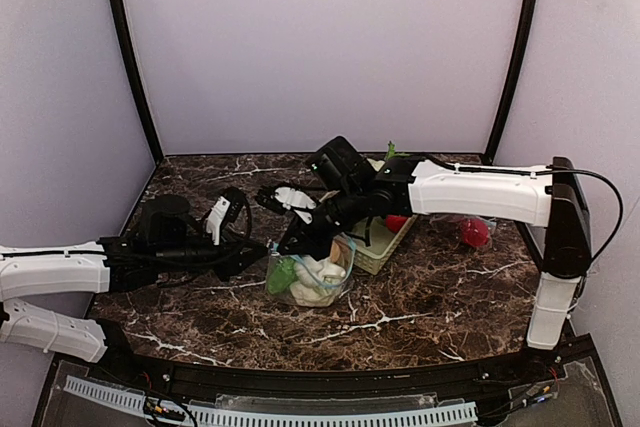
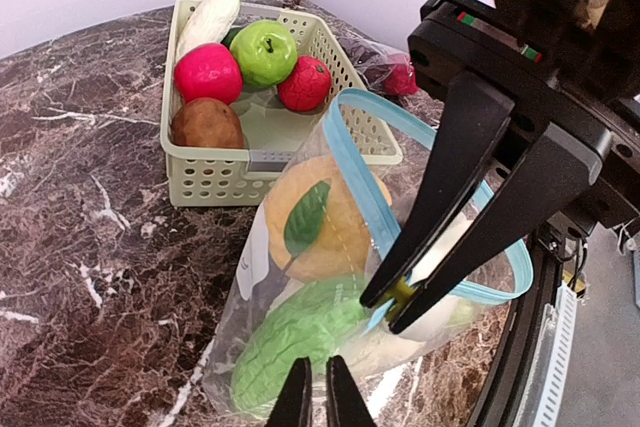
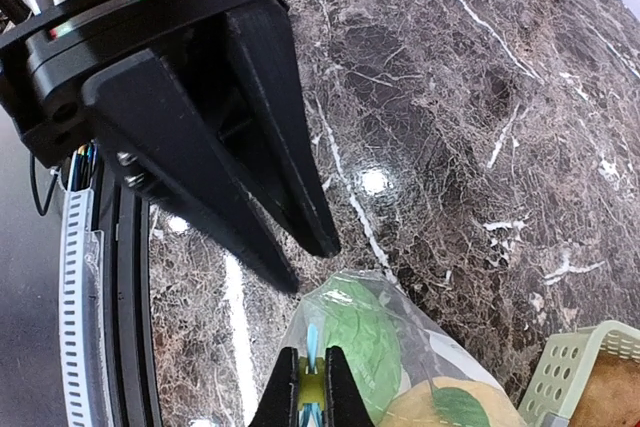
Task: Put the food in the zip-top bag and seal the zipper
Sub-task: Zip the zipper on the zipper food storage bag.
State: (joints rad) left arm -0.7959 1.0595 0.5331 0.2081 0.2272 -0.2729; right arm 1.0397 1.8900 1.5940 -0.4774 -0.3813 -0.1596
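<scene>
My left gripper is slightly open and short of the blue zipper's end. It should move in and grip that end [image 3: 312, 340] before my right gripper pulls the yellow slider.
The zip-top bag [image 2: 300, 277] stands on the marble with its blue zipper [image 2: 352, 162] gaping. Inside it lie an orange fruit with a leaf [image 2: 335, 237], a bumpy green vegetable [image 2: 300, 347] and something white. My right gripper [image 3: 310, 387] is shut on the yellow slider [image 2: 402, 292] at the zipper's near end. Low beside the bag, my left gripper [image 2: 320, 397] is slightly open, with nothing visible between its fingers. More food fills the basket [image 2: 215, 175]: a white radish [image 2: 208, 19], green apple [image 2: 264, 52], pink fruit [image 2: 208, 72], red fruit [image 2: 304, 84] and brown potato [image 2: 206, 124].
The pale green basket [image 1: 385, 247] sits just right of the bag [image 1: 312, 282], under the right arm. A red item in clear wrap [image 1: 475, 234] lies further right. Both grippers, left [image 1: 255, 255] and right [image 1: 290, 247], crowd the bag's left side.
</scene>
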